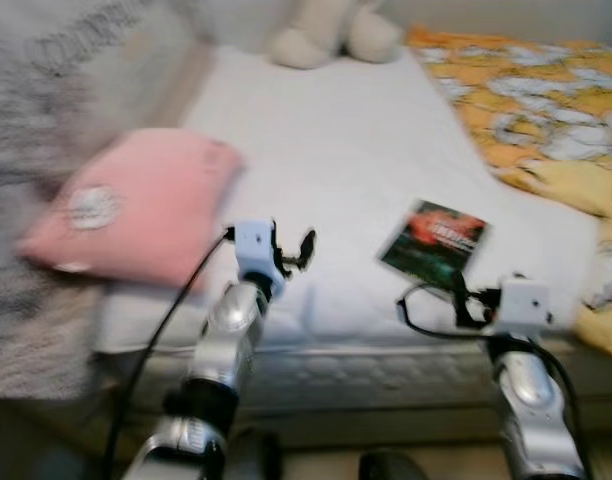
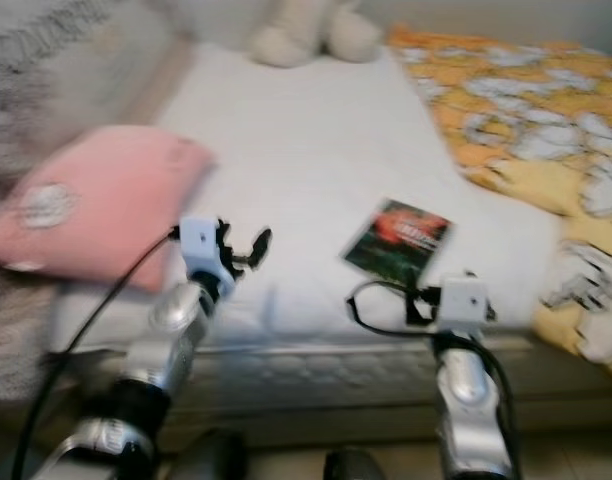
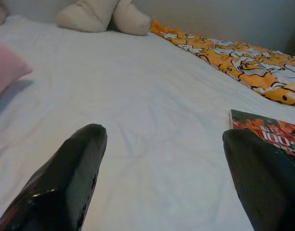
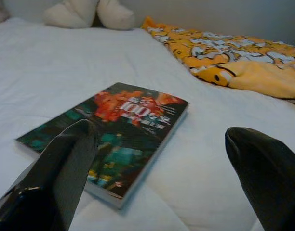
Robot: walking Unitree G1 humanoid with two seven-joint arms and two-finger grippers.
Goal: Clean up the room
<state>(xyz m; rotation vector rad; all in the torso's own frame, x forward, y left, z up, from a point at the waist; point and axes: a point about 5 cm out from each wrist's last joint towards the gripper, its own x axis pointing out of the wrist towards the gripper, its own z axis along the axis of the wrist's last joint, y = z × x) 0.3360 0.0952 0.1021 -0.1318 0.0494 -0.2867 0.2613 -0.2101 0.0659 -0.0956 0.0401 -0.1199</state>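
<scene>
The dark book's pale spine (image 3: 231, 120) is turned toward the robot's left gripper, so the book (image 1: 435, 243) will stay closed and straight when the robot picks it up there.
A dark book (image 1: 434, 240) with a red-and-green cover lies flat on the white bed sheet (image 1: 336, 150), near the bed's front edge. My right gripper (image 4: 162, 132) hovers open just in front of the book (image 4: 133, 125), at its near corner, with nothing between the fingers. Over the sheet to the book's left, my left gripper (image 1: 294, 252) is open and empty, beside a pink pillow (image 1: 136, 205). In the left wrist view the book (image 3: 268, 130) lies off to one side of the fingers (image 3: 65, 183).
An orange-and-yellow patterned blanket (image 1: 546, 90) is bunched along the bed's right side. A cream plush toy (image 1: 331, 35) sits at the far end. Grey fabric (image 1: 36, 130) hangs on the left. The mattress front edge (image 1: 366, 370) is below my arms.
</scene>
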